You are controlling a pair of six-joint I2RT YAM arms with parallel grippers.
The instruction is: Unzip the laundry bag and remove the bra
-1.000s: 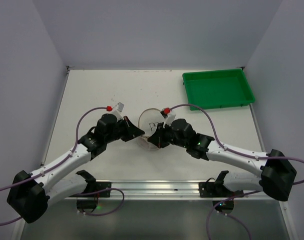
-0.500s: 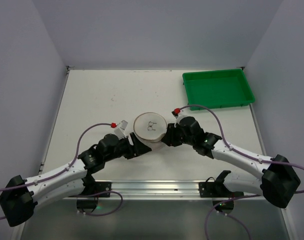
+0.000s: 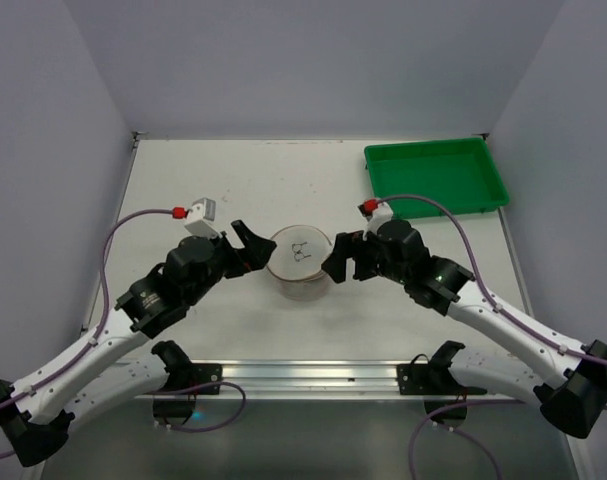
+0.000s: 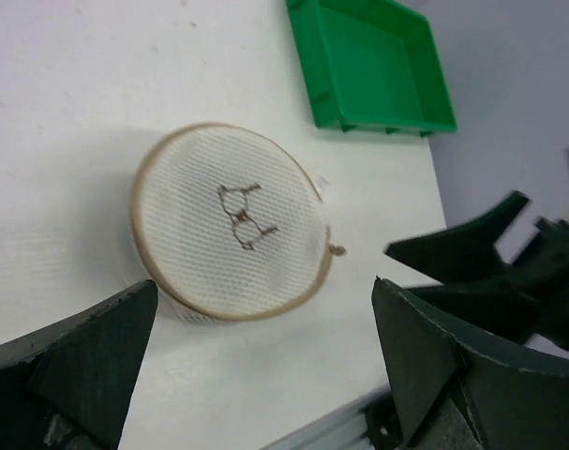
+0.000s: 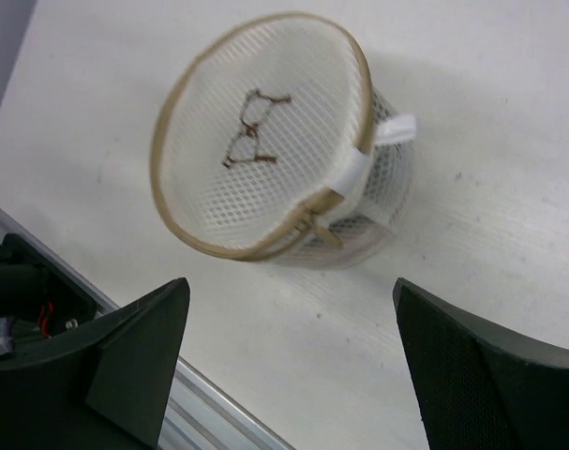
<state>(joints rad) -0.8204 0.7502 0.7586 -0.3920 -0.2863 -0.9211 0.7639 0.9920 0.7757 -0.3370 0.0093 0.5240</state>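
White tabs (image 5: pixel 351 172) sit beside the zipper pull, so the flat top (image 3: pixel 299 250) will swing over there and stay attached when I lift its opposite edge off the unzipped laundry bag.
The laundry bag (image 3: pixel 301 262) is a small round cream mesh drum with a tan rim and a dark bra pictogram on its flat top. It rests on the white table between my two grippers. The left gripper (image 3: pixel 254 249) stands open just left of it, touching nothing. The right gripper (image 3: pixel 336 258) stands open just right of it, also empty. The left wrist view shows the laundry bag (image 4: pixel 230 234) beyond the left gripper (image 4: pixel 265 352). In the right wrist view the laundry bag (image 5: pixel 265 131) lies ahead of the right gripper (image 5: pixel 289 361), with its zipper pull (image 5: pixel 323 232) facing it. The bra is hidden.
A green rectangular tray (image 3: pixel 435 177) sits at the table's far right corner, also seen as the tray (image 4: pixel 373 66) in the left wrist view. A metal rail (image 3: pixel 313 375) runs along the near edge. Grey walls enclose the table on three sides.
Both grippers have gone from shut at the bag to open and have drawn back from it. The left arm swung up and left. The bag now lies free.
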